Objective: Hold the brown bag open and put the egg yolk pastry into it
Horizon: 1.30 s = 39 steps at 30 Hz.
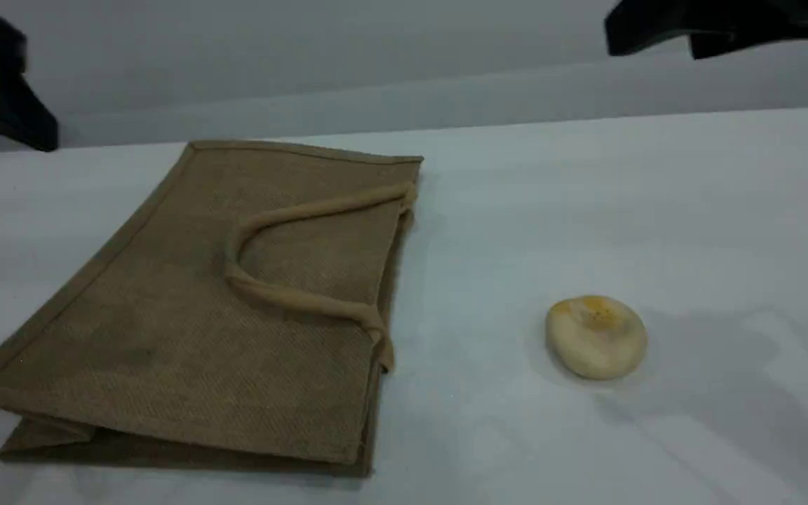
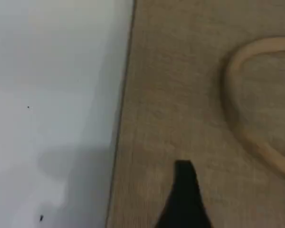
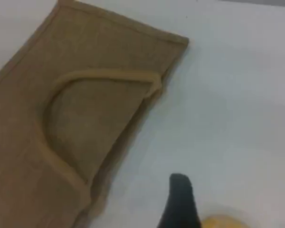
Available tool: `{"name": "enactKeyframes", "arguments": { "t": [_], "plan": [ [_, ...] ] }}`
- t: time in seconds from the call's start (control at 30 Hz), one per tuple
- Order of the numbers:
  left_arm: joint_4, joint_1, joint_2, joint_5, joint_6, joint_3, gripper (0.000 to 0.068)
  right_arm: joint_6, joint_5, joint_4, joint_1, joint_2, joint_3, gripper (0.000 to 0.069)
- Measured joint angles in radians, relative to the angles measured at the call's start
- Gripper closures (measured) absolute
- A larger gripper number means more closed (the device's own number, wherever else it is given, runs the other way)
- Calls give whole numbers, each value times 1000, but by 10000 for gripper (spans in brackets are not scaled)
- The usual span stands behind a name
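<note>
My gripper will lift the beige handle, and the brown bag's opening [image 1: 390, 278] should spread wide as the bag's side unfolds, because a tucked fold [image 1: 60, 432] shows between the bag's panels.
The brown bag [image 1: 165, 315] lies flat and closed on the white table, its mouth edge facing right and one beige handle [image 1: 285, 298] folded back on its top panel. To its right, apart from it, sits the egg yolk pastry [image 1: 595, 337], a pale bun with a yellow patch. My left gripper [image 1: 4, 144] hovers open above the bag's far left corner; its fingertip [image 2: 184, 190] shows over the bag [image 2: 180, 95]. High at the far right, my right gripper [image 1: 656, 48] is open and empty; its fingertip [image 3: 180, 202] is well above the table, clear of the pastry [image 3: 223, 222].
White cloth covers the table [image 1: 656, 210], with soft creases at the front right. A pale grey wall rises behind the table's far edge [image 1: 586, 119]. Only the bag and the pastry lie on the cloth.
</note>
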Motion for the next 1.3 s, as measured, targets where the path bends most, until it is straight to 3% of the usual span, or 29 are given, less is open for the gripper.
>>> {"name": "enactKeyframes", "arguments": {
  "t": [0.23,0.4,0.63,1.07,1.3],
  "plan": [
    [1,0,257,65,-19,-190,187,1,0,-1,0,133,-98,214],
    [0,-2,422,120,-19,-348,187,1,-7,7,0,150,-108,214],
    [-22,-61,585,187,-19,-521,187,3,-35,16,0,151,-108,214],
    [-21,-138,730,161,-47,-619,199,3,-10,15,-1,200,-119,214],
    [-14,-139,781,164,-68,-632,211,3,-9,15,-1,200,-119,214]
  ]
}}
